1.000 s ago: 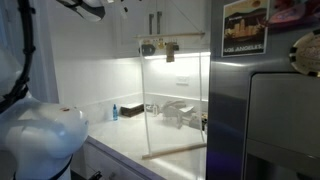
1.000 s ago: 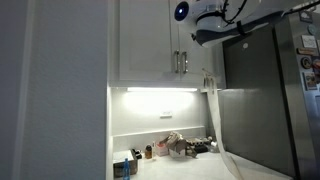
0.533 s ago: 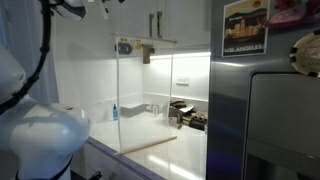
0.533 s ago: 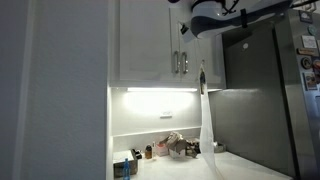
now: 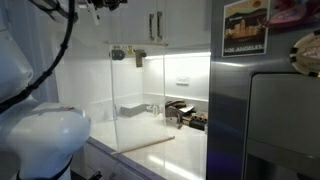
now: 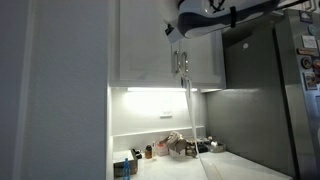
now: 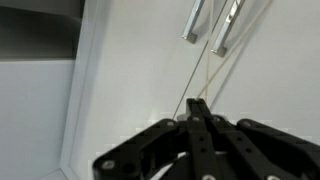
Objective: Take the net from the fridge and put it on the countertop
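The net's lower edge (image 5: 146, 146) touches the countertop while the net's top hangs high by the cabinets. Next, my gripper swings back and lowers the net's top beside the fridge (image 5: 190, 155).
The net (image 5: 138, 100) hangs in the air as a large pale see-through panel over the countertop (image 5: 150, 162), left of the grey fridge (image 5: 265, 120). In an exterior view the net (image 6: 188, 100) shows edge-on, hanging down in front of the white wall cabinets, apart from the fridge (image 6: 262, 100) and above the countertop (image 6: 235, 166). My gripper (image 6: 174, 29) is high up near the cabinets, at the net's top; it also shows in an exterior view (image 5: 105, 4). In the wrist view the gripper (image 7: 197, 103) is shut on the net's thin handle (image 7: 207, 72).
White wall cabinets (image 6: 150, 40) with metal handles (image 7: 196, 20) are close behind the gripper. Dark items stand at the back of the counter (image 5: 185, 113). Bottles and clutter sit along the back wall (image 6: 178, 146). The robot's white base (image 5: 40, 140) is at the left.
The net has swung away from the fridge towards the cabinets, carried by the gripper, which has moved the same way at the same height.
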Robot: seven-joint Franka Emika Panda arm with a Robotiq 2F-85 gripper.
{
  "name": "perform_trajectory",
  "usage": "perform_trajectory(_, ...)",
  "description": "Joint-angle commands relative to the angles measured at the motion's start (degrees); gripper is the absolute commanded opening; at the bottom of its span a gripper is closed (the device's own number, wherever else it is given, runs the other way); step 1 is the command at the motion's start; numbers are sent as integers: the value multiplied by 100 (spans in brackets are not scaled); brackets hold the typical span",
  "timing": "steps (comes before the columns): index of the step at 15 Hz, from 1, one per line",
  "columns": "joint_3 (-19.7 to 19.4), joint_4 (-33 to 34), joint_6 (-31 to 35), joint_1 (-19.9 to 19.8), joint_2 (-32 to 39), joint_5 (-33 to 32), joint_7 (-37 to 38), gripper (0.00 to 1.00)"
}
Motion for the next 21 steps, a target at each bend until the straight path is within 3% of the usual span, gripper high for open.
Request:
perform_trajectory(1, 237, 775, -115, 26, 702, 25, -67, 0)
perform_trajectory(7, 319, 1404, -43, 39, 1317, -57, -106, 0)
perform_trajectory(11, -121, 1236, 344, -23, 899, 442, -246, 0)
perform_trajectory(14, -620, 882, 768, -89, 345, 1259, -514, 0)
perform_trajectory(21, -1958, -288, 2077, -446, -797, 3735, -2060, 0)
